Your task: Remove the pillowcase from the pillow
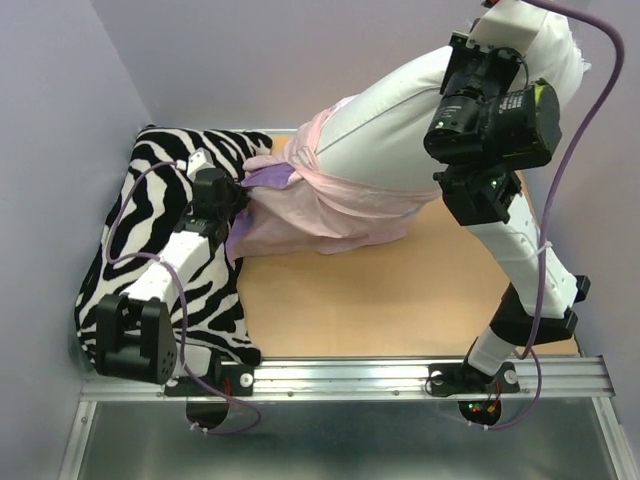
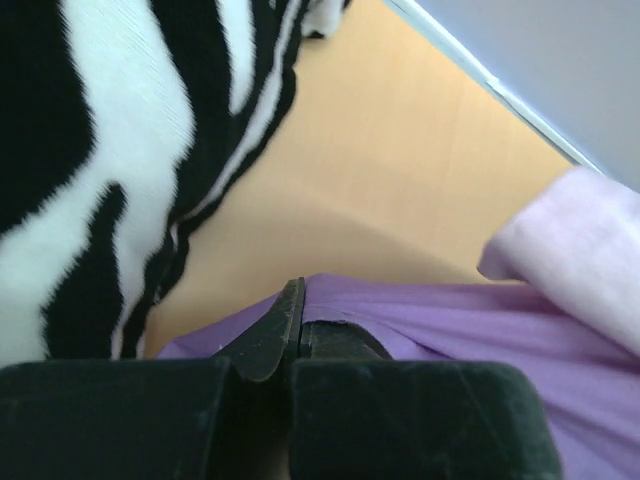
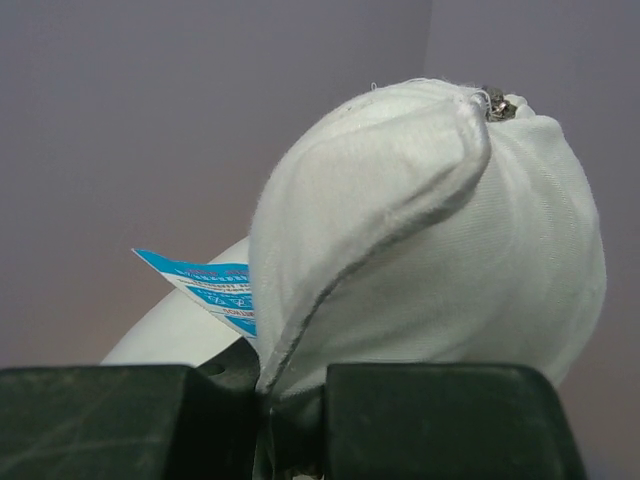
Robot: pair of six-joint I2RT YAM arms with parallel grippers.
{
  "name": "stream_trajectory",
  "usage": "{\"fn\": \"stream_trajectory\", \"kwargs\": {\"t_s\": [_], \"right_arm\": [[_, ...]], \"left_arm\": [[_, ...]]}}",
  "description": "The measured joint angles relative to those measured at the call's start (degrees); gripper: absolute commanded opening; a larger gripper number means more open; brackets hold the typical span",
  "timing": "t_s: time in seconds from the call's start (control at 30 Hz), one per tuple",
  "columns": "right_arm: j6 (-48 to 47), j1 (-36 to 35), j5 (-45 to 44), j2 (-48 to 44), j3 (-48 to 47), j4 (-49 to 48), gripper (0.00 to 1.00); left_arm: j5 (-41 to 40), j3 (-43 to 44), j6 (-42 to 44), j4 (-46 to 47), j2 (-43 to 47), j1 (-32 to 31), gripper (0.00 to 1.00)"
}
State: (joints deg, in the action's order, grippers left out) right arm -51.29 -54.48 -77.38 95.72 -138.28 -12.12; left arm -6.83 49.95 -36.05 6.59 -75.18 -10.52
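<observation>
The pillow reaches high up, with its lower end inside the bunched pillowcase (image 1: 335, 180). I should lower the pillow, and my left gripper should grab the pillowcase's near side (image 1: 345, 240).
The white pillow (image 1: 400, 120) is lifted high at the back right, its lower end still inside the bunched pink-purple pillowcase (image 1: 320, 215). My right gripper (image 1: 505, 45) is shut on the pillow's upper corner (image 3: 430, 230), where a blue tag (image 3: 205, 285) sticks out. My left gripper (image 1: 237, 205) is shut on the pillowcase's purple edge (image 2: 450, 320) low over the table, next to the zebra cushion. The pale pink inside of the case (image 2: 580, 240) shows at the right of the left wrist view.
A black-and-white zebra-striped cushion (image 1: 150, 250) lies at the left under my left arm and shows in the left wrist view (image 2: 110, 150). The wooden tabletop (image 1: 400, 300) has purple walls behind and beside it. An aluminium rail (image 1: 350, 378) runs along the near edge.
</observation>
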Motion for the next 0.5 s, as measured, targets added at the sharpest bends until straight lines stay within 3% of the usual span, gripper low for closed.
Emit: {"fn": "stream_trajectory", "kwargs": {"t_s": [0.5], "right_arm": [[-1.73, -0.02, -1.46, -7.02, 0.07, -3.61, 0.01]], "left_arm": [[0.96, 18.01, 3.02, -5.42, -12.74, 2.43, 0.00]]}}
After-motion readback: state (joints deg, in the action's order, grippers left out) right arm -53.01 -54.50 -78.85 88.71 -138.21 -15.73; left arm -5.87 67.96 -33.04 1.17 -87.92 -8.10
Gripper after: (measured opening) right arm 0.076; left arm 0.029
